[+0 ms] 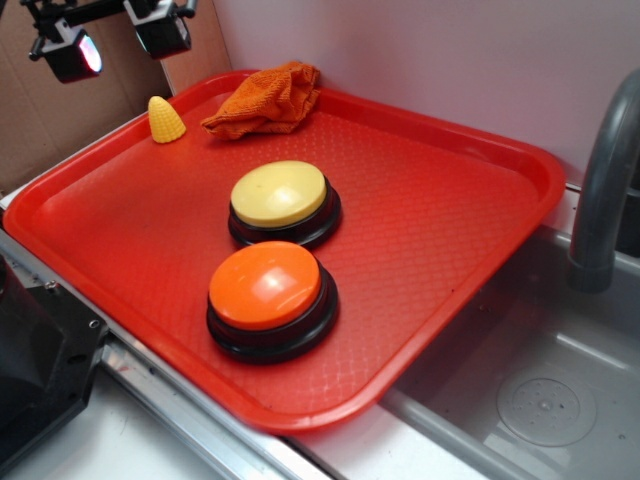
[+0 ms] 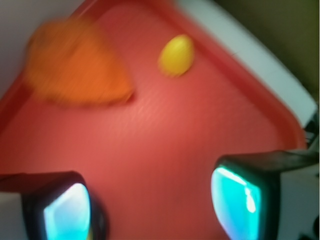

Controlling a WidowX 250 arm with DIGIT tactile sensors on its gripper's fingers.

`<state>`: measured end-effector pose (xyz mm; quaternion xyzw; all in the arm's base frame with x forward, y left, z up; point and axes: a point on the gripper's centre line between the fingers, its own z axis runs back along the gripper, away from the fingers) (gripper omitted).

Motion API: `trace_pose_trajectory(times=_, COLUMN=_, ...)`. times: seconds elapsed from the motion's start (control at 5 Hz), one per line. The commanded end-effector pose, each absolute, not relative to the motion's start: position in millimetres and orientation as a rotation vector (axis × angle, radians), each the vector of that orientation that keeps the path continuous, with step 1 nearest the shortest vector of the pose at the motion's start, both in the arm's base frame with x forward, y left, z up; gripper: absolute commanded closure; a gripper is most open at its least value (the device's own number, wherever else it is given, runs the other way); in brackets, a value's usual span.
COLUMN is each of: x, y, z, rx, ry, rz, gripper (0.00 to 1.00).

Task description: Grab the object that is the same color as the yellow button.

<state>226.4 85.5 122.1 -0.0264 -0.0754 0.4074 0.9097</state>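
Observation:
The yellow cone (image 1: 166, 122) sits clear of the orange cloth, so I should keep moving my open gripper down toward it until my fingers straddle its sides, then close.
The object, a small bright-yellow bumpy cone (image 1: 165, 120), stands at the far left corner of the red tray (image 1: 450, 220). The pale-yellow button (image 1: 279, 195) with a black base sits mid-tray. My gripper (image 1: 115, 40) hangs open above the tray's left part, still short of the cone, with nothing between its fingers. In the blurred wrist view the cone (image 2: 176, 55) lies ahead of the open gripper (image 2: 152, 205), whose fingertips (image 2: 235, 202) glow cyan over bare tray.
An orange button (image 1: 266, 288) sits in front of the yellow one. A crumpled orange cloth (image 1: 266, 98) (image 2: 72, 67) lies at the tray's back edge, right of the cone. A grey sink (image 1: 545, 395) and faucet (image 1: 605, 180) are to the right.

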Motion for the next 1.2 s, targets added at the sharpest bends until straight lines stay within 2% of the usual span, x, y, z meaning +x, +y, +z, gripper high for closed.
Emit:
trace_pose_trajectory(times=0.0, x=240, y=121, z=112, rx=-0.01, ry=-0.224, rz=0.981, gripper=0.0)
trace_pose_trajectory(times=0.2, x=247, y=139, z=104, rx=0.017, ry=-0.248, rz=1.045, gripper=0.0)
trace_pose_trajectory(times=0.4, x=260, y=150, z=93, rx=0.011, ry=-0.239, rz=1.066, gripper=0.0)
trace_pose_trajectory(times=0.6, x=267, y=162, z=82, rx=0.066, ry=-0.228, rz=1.117, gripper=0.0)
trace_pose_trajectory(times=0.8, x=263, y=170, z=70, rx=0.08, ry=-0.203, rz=1.14, gripper=0.0)
trace_pose_trajectory(times=1.0, x=260, y=175, z=55, rx=0.065, ry=-0.171, rz=1.156, gripper=0.0)
